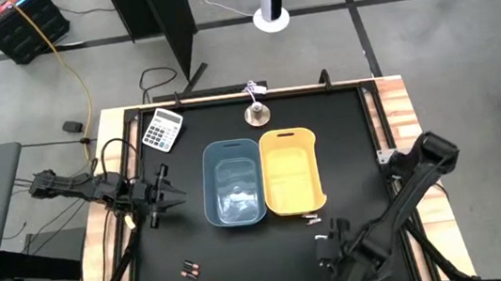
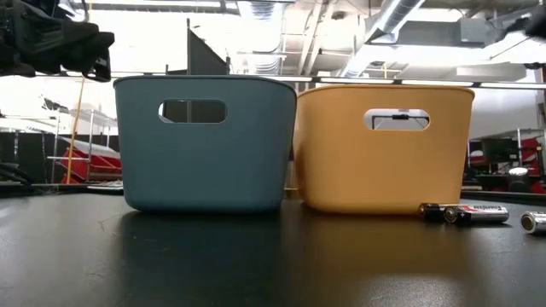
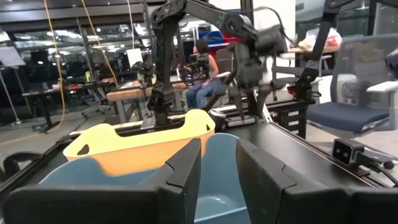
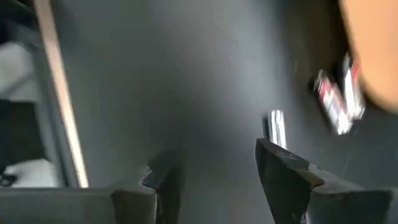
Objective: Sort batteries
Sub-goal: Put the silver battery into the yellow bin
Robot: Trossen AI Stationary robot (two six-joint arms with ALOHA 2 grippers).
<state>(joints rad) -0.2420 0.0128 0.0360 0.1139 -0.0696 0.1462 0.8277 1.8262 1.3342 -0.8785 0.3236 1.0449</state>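
Note:
I should keep lowering my right gripper until both fingers are on either side of the silver battery. The silver battery lies clear of the battery pair and points along my open fingers.
Two dark batteries with reddish ends lie on the black mat near its front left. More batteries lie by the yellow bin's near side, also showing in the low view. A silver battery lies on the mat ahead of one finger of my right gripper, which is open and still well above the mat; that finger does not touch it. My left gripper is open, holds nothing, and hovers left of the blue bin, pointing at it.
The blue bin and yellow bin stand side by side mid-table. A calculator and a small metal bell-like object sit toward the far edge. A person sits in the room behind. Wooden table rails run along both sides.

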